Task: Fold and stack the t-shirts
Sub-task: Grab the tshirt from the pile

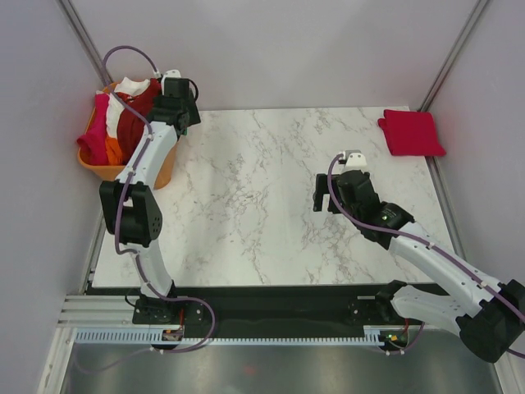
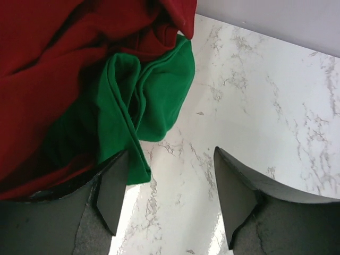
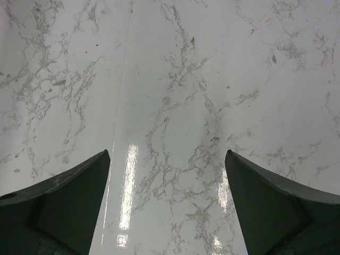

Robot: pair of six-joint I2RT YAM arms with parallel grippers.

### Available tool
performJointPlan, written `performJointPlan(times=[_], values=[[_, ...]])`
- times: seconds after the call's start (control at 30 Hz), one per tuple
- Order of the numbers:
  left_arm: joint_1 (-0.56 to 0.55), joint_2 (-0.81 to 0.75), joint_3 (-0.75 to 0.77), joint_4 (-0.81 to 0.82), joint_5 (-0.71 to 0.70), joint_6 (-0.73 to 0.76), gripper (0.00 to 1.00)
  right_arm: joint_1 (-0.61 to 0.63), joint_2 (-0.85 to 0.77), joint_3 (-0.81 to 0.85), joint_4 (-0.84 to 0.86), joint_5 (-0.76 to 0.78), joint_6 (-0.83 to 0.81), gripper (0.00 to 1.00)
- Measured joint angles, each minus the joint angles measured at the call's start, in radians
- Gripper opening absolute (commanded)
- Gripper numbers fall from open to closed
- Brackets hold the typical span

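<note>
The green t-shirt's loose end (image 2: 139, 173) is at the edge of my open fingers, so my left gripper should move nearer to the orange basket (image 1: 163, 174) before it closes and lifts.
A bright green t-shirt (image 2: 154, 95) hangs crumpled beside a dark red t-shirt (image 2: 48, 64) in the left wrist view, over the marble table. My left gripper (image 2: 170, 159) is open, its left finger (image 2: 112, 191) touching the green shirt's lower edge, with nothing between the jaws. From above, the left gripper (image 1: 182, 111) sits at the orange basket's right side. The basket holds pink (image 1: 98, 131), white (image 1: 131, 85) and dark red (image 1: 135, 119) shirts. A folded bright red t-shirt (image 1: 410, 133) lies at the table's far right corner. My right gripper (image 1: 326, 197) is open and empty over bare marble (image 3: 167, 159).
The orange basket (image 1: 98, 170) stands at the table's far left edge, against the left wall. The marble table (image 1: 262, 205) is enclosed by pale walls on three sides. The arms' bases and a cable rail run along the near edge.
</note>
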Motion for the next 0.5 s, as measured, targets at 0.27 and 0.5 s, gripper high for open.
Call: performJointPlan(times=[0.27, 0.5], values=[[-0.01, 0.081, 0.049, -0.03, -0.133, 0.008, 0.68, 0.0, 0.014, -0.002, -0.005, 0.022, -0.011, 0.98], [-0.009, 0.082, 0.049, -0.032, -0.206, 0.021, 0.66, 0.0, 0.061, -0.002, -0.005, 0.026, -0.015, 0.98]])
